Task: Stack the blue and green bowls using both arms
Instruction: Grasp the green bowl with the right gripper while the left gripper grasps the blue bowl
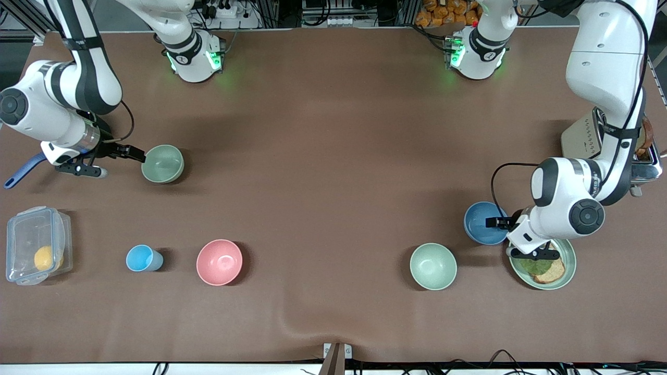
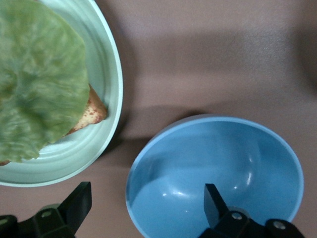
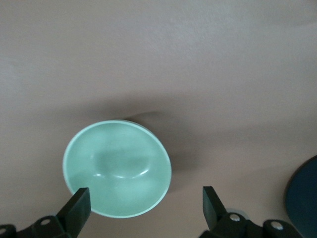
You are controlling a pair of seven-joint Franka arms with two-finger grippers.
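Note:
My gripper will lower the blue bowl [image 1: 485,223], and it will nest high inside the green bowl [image 1: 163,163], because the green bowl is empty and about as wide as the blue bowl.
The blue bowl [image 1: 480,223] [image 2: 218,168] sits upright toward the left arm's end of the table, beside a green plate. My left gripper [image 1: 501,238] [image 2: 147,196] is open and straddles the bowl's rim, one finger over its inside and the other over the table between bowl and plate. The green bowl [image 1: 162,163] [image 3: 116,168] stands upright toward the right arm's end. My right gripper [image 1: 124,163] [image 3: 144,198] is open at that bowl's rim, with one finger at its edge and the other over bare table. Neither gripper holds anything.
The green plate [image 1: 572,268] [image 2: 106,64] carries lettuce and toast. Nearer the camera stand a second, mintier green bowl [image 1: 433,266], a pink bowl [image 1: 219,262] and a light-blue cup [image 1: 141,258]. A clear lidded box [image 1: 36,252], a blue handle [image 1: 21,171] and a toaster [image 1: 586,138] sit at the ends.

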